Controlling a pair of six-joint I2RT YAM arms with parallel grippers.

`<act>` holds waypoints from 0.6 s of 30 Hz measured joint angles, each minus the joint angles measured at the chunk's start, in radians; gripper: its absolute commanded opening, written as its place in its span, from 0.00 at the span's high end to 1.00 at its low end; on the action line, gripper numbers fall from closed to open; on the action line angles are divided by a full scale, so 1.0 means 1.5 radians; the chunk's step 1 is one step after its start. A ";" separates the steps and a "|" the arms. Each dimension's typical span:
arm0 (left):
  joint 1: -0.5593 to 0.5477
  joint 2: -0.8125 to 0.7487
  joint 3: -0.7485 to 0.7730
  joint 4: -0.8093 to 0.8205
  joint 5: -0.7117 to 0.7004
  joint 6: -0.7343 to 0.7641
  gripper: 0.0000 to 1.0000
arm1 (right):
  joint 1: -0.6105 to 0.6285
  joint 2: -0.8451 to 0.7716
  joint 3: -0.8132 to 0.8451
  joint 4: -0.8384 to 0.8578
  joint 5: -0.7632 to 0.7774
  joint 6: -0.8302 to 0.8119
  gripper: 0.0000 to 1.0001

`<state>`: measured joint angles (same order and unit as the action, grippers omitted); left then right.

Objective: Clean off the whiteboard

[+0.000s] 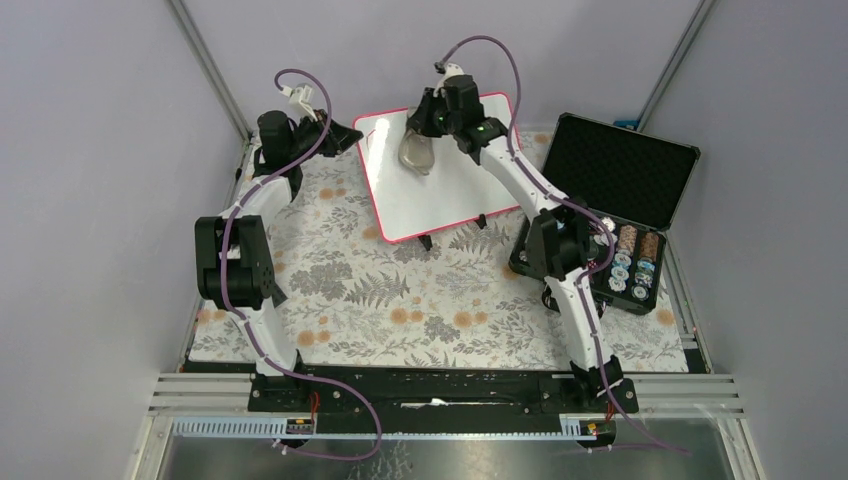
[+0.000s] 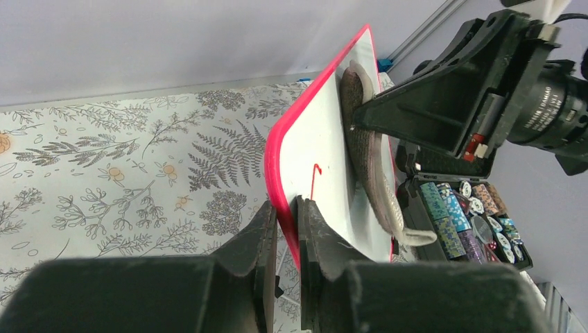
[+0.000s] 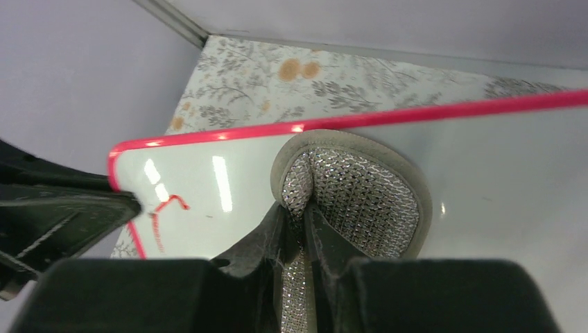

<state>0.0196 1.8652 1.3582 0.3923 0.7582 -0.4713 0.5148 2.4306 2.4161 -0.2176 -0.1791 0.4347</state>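
Observation:
The pad (image 1: pixel 416 154) is pressing on clean whiteboard, away from the red mark beside my left gripper, so my right gripper should wipe the pad back over the red mark (image 1: pixel 370 138).
The whiteboard (image 1: pixel 450 195), glossy white in a pink-red frame, stands tilted at the back of the table. My left gripper (image 2: pixel 286 215) is shut on the frame at the board's left corner, one finger on each face. A short red mark (image 2: pixel 315 180) remains on the surface just above that grip; the right wrist view also shows this red mark (image 3: pixel 166 208). My right gripper (image 3: pixel 299 218) is shut on a grey woven wiping pad (image 3: pixel 360 201) and presses it flat against the whiteboard (image 3: pixel 499 166) near its upper edge. From above, the pad (image 1: pixel 418 152) sits right of the left gripper (image 1: pixel 352 135).
An open black case (image 1: pixel 620 160) with rows of poker chips (image 1: pixel 628 265) lies right of the board, close to the right arm. A floral mat (image 1: pixel 400 300) covers the table. Grey walls and metal rails enclose the back and sides.

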 measured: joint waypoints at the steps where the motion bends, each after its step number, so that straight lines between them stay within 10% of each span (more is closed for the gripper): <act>1: -0.001 0.000 0.000 0.001 0.000 0.000 1.00 | -0.008 -0.009 -0.019 0.003 -0.001 0.003 1.00; 18: -0.005 -0.001 0.000 0.006 -0.003 -0.003 1.00 | -0.120 -0.093 -0.224 0.042 0.026 0.016 1.00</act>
<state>0.0116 1.8633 1.3582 0.4007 0.7536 -0.4759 0.3344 2.2913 2.0800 -0.1539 -0.1398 0.4583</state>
